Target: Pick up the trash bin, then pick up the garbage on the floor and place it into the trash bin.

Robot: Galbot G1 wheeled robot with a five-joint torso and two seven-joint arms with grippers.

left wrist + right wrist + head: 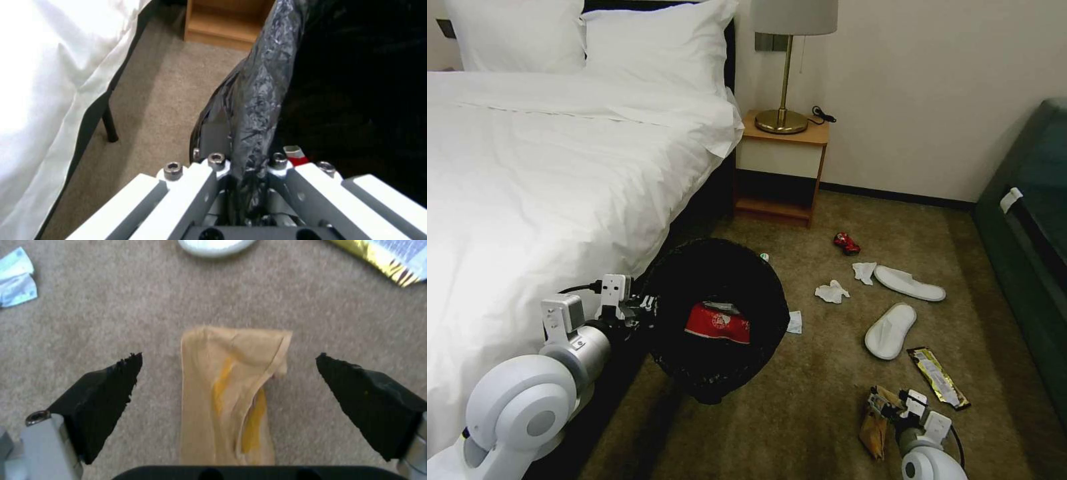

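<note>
Sharp creases and a raised fold can be seen. I expect the brown paper bag (874, 437) to stick out stiffly from my right gripper when I lift it.
My left gripper (646, 308) is shut on the rim of the black trash bin (714, 293), holding it tilted beside the bed; the left wrist view shows the jaws of this gripper (245, 168) pinching the rim (258, 100). A red packet (718, 325) lies inside the bin. My right gripper (887, 402) hovers open over a brown paper bag (231, 396) on the floor (111, 323), with the bag lying between the black fingertips (106, 396). Two white slippers (908, 283) (890, 330), tissues (832, 292), a crushed red can (847, 243) and a yellow-green wrapper (938, 377) lie scattered on the carpet.
The white bed (547, 173) fills the left side, with a wooden nightstand (780, 167) and lamp behind the bin. A dark green sofa (1027, 240) lines the right. A green-capped small bottle (764, 257) and a scrap of white paper (794, 323) lie by the bin.
</note>
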